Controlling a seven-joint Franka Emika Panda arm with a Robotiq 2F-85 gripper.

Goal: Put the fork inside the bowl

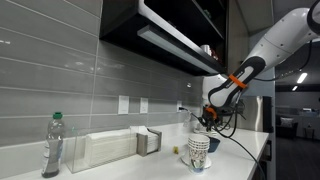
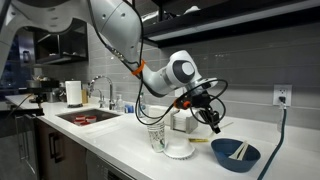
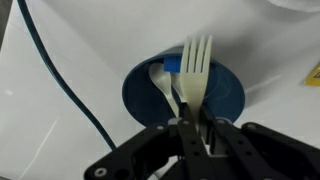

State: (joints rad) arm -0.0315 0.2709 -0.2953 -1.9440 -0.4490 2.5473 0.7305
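Note:
Next, I swing upright and move over the bowl's middle [image 2: 236, 153] before I go down, because my gripper slants with the fork high by the near rim of the dark blue bowl [image 2: 214, 143].
My gripper [image 3: 195, 125] is shut on the handle of a pale plastic fork [image 3: 197, 68], tines pointing away from me. Directly below the fork is a round dark blue dish [image 3: 230, 95] with a white spoon [image 3: 165, 85] lying in it. In an exterior view the gripper [image 2: 213, 122] hangs above and just beside that blue dish [image 2: 235, 154]. A stack of white paper cups with a dark blue pattern [image 2: 157, 137] stands on the counter to the side of the gripper, apart from it. It also shows below the gripper [image 1: 207, 120] in an exterior view [image 1: 198, 152].
A low white dish [image 2: 178, 150] sits against the patterned paper cups. A plastic bottle [image 1: 52, 145], a clear rectangular container [image 1: 108, 148] and a napkin holder [image 1: 148, 141] stand along the wall. A sink [image 2: 85, 117] and paper towel roll [image 2: 72, 93] are further off. A dark cable [image 3: 60, 80] crosses the counter.

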